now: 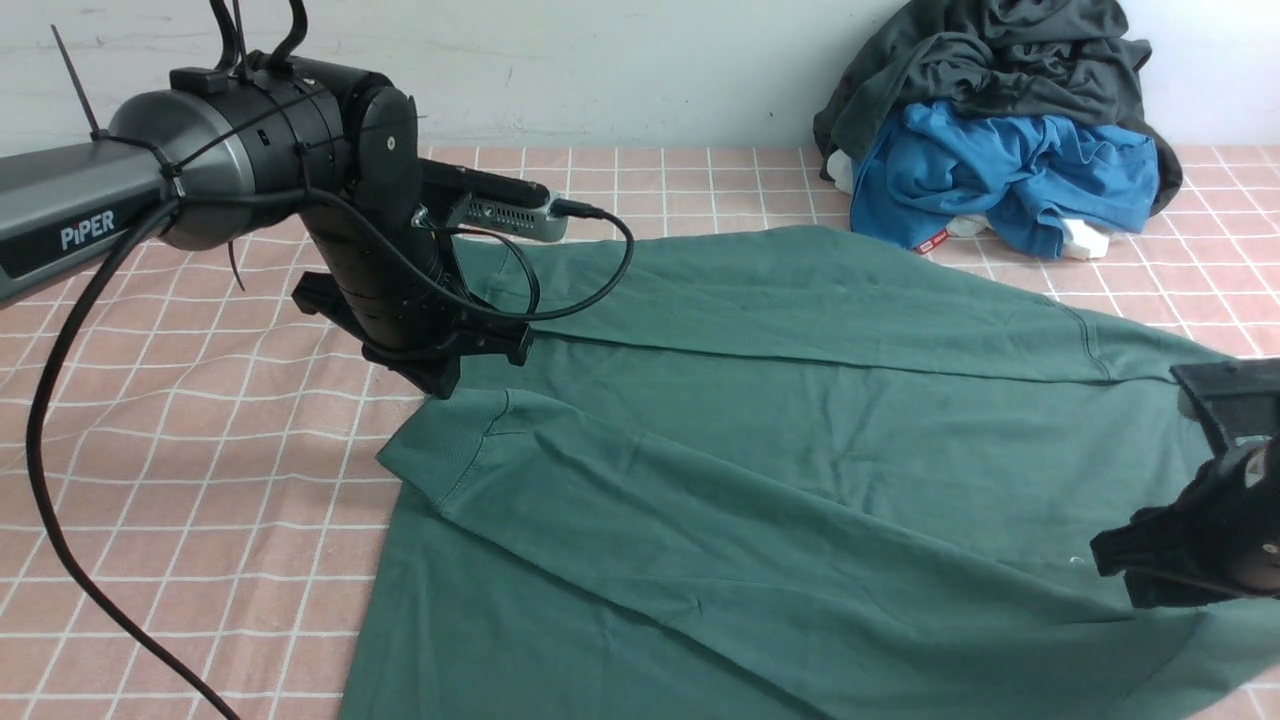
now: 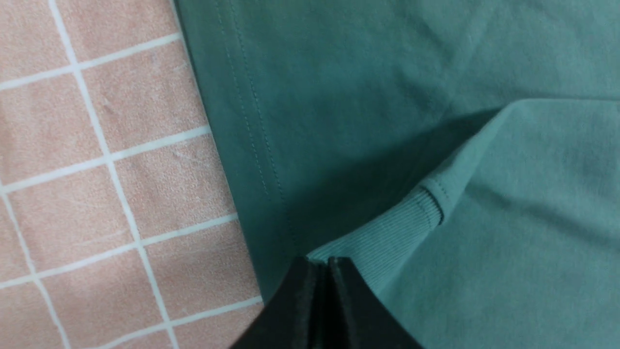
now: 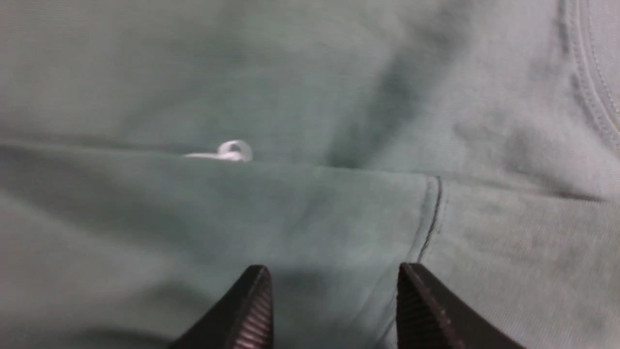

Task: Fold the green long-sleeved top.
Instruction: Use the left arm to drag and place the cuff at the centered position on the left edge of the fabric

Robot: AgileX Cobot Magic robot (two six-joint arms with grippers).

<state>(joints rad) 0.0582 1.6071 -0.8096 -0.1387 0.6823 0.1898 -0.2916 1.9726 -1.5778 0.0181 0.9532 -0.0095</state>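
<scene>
Just a bit of the white logo (image 1: 1076,560) sticks out past the edge of the fold (image 1: 1068,590), so the fold will hide it when the robot pulls the fold toward the collar.
The green long-sleeved top (image 1: 800,430) lies spread on the pink checked cloth, one sleeve folded diagonally across its body. The sleeve's ribbed cuff (image 1: 440,450) is at the left edge, and also shows in the left wrist view (image 2: 387,232). My left gripper (image 1: 440,385) is shut, its tips (image 2: 322,261) pinching the cuff's edge. My right gripper (image 1: 1125,565) hovers low over the top's right side. It is open (image 3: 334,271) and empty, near a sleeve seam (image 3: 433,213). A bit of the white logo (image 3: 227,150) peeks from under a fold.
A dark charcoal-grey garment (image 1: 1000,60) and a bright blue garment (image 1: 1010,170) are piled at the back right against the white wall. The pink checked cloth (image 1: 200,450) shows bare left of the top. The left arm's black cable (image 1: 60,520) hangs over it.
</scene>
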